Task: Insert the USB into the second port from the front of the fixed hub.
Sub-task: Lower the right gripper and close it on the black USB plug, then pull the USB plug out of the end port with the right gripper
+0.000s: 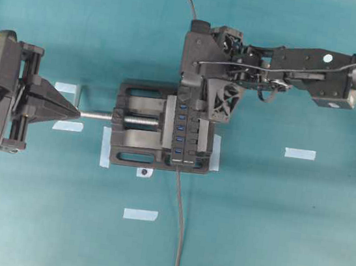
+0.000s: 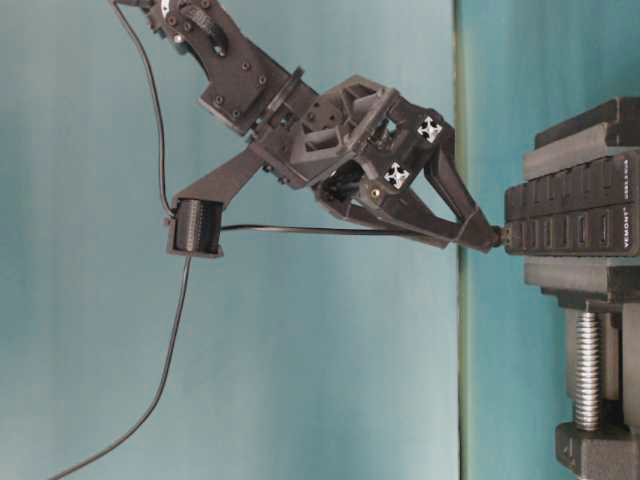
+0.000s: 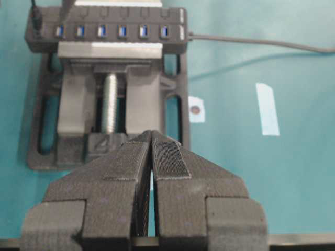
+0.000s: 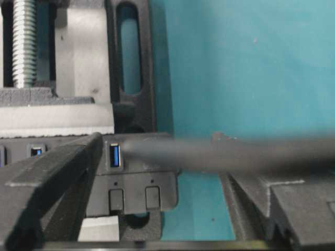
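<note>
The thin cable (image 1: pixel 192 5) lies in a loose curve across open cloth, so I expect it to trail after in a long bow as I move the USB along the hub.
The fixed hub (image 1: pixel 187 134) (image 3: pixel 104 46) is a black strip of blue slots clamped in a vise. The second port (image 3: pixel 142 31) (image 1: pixel 179 149) from the thick-cabled end is bare. The USB (image 2: pixel 497 238) (image 3: pixel 35 23) stands at the hub's opposite end, by the last slot. Its thin cable (image 2: pixel 300 229) runs back as a blurred bar (image 4: pixel 220 154) between the fingers. My right gripper (image 1: pixel 202 97) (image 2: pixel 490 235) (image 4: pixel 162 162) hangs over that end, open, fingers wide of the cable. My left gripper (image 1: pixel 75 113) (image 3: pixel 152 134) is shut with nothing between its pads, at the tip of the vise screw.
The black vise (image 1: pixel 135 134) (image 3: pixel 73 104) with its silver screw (image 1: pixel 98 115) is taped to the teal table. The hub's thick grey cable (image 1: pixel 179 225) trails toward the front edge. Tape strips (image 1: pixel 300 154) (image 1: pixel 139 214) lie on the cloth.
</note>
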